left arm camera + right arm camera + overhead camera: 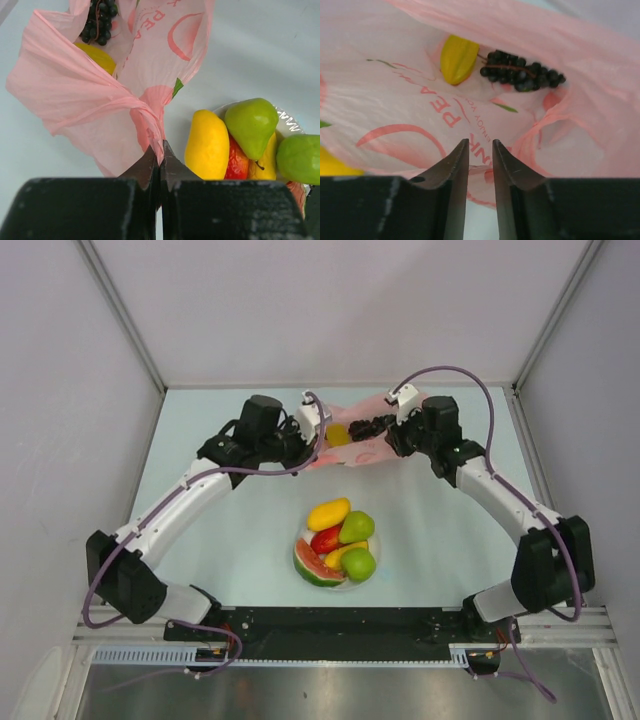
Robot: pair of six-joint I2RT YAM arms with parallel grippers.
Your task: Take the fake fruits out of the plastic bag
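Observation:
Next, I pull the bag's side wide with my right gripper while my left gripper keeps hold of the bag's handle, because the bag folds close around the yellow fruit and grape bunch.
The pink plastic bag lies at the far middle of the table, between my two grippers. In it are a yellow piece and a dark purple grape bunch; both also show in the right wrist view, the yellow piece beside the grape bunch. My left gripper is shut on the bag's twisted handle. My right gripper hovers at the bag's right side, its jaws a narrow gap apart over the printed bag wall. A yellow-orange mango, red mango, two green pears and a watermelon slice sit in the white bowl.
The bowl of fruit stands at the table's middle front, between the two arms. White walls close in the table at the left, right and back. In the left wrist view the bowl's rim lies just right of the bag.

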